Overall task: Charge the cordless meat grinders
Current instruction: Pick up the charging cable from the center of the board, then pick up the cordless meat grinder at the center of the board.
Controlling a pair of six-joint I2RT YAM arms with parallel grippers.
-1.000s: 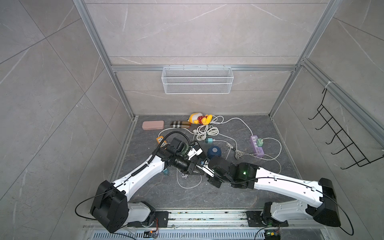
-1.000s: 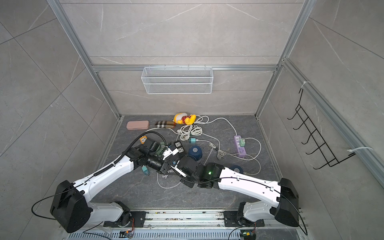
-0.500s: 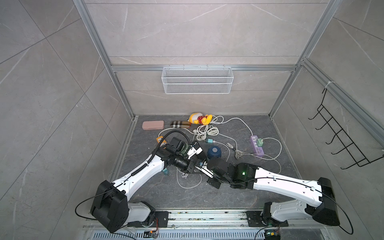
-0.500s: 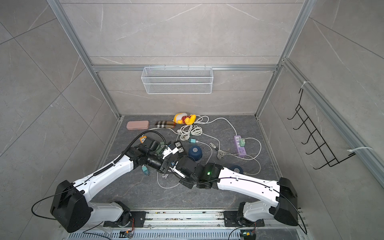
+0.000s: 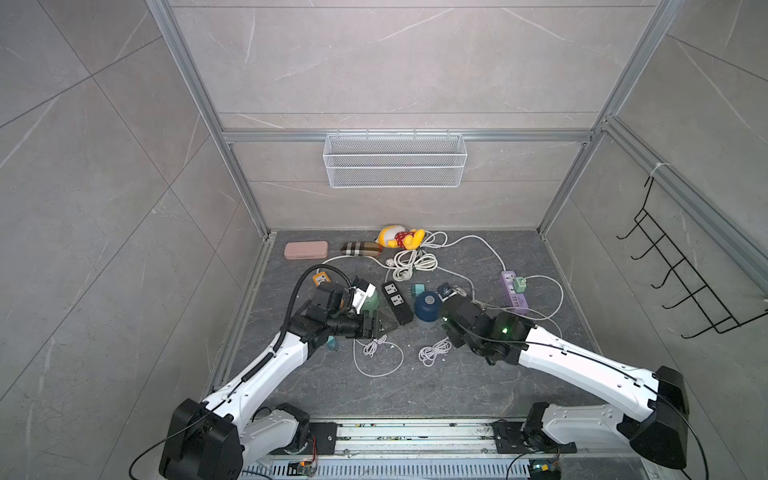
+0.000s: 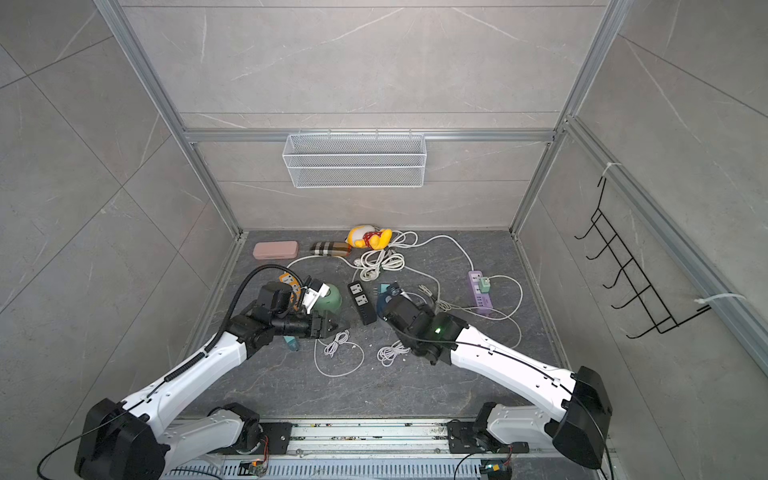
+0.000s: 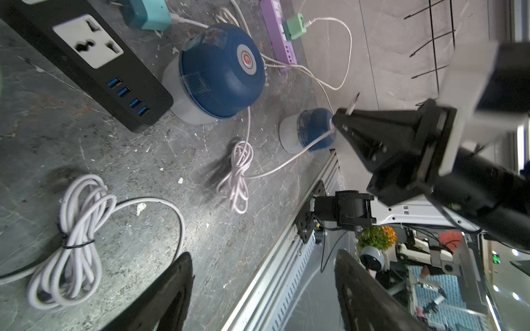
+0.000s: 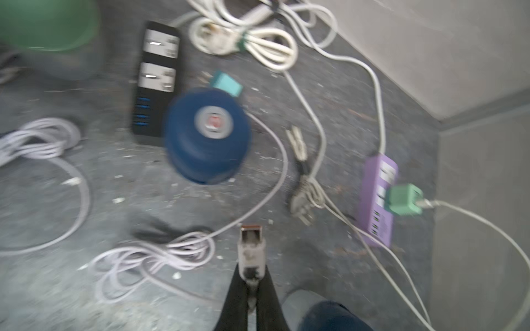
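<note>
Next, I grip the grinder's body point(image 7: 188, 98) with my left gripper before my right gripper plugs in the USB plug, because the dark blue grinder point(image 5: 428, 304) next to the black power strip is standing unheld.
The mint green grinder point(image 5: 371, 300) stands by my left arm's wrist. A dark blue grinder point(image 5: 427, 305) with a silver top button stands beside the black power strip point(image 5: 397, 297). A second dark blue grinder point(image 7: 309, 131) stands behind my right gripper's fingers point(image 7: 372, 134); in both top views the right arm hides it. My left gripper point(image 7: 263, 258) is open and empty, low over the floor near a bundled white cable point(image 7: 71, 238). My right gripper point(image 8: 251, 275) is shut on the USB plug point(image 8: 251, 243) of a white cable, above the floor, short of the blue grinder point(image 8: 206, 134).
A purple power strip point(image 5: 515, 291) with a green adapter point(image 5: 519, 284) lies at the right. An orange strip point(image 5: 322, 277) sits behind the left wrist. A teal adapter point(image 8: 226, 83), loose white cords point(image 5: 413, 262), a pink case point(image 5: 306, 250) and a yellow toy point(image 5: 399, 237) lie at the back.
My left gripper has opened and let go of the cable end. The right gripper closed on the plug and pulled away to the right with it.
</note>
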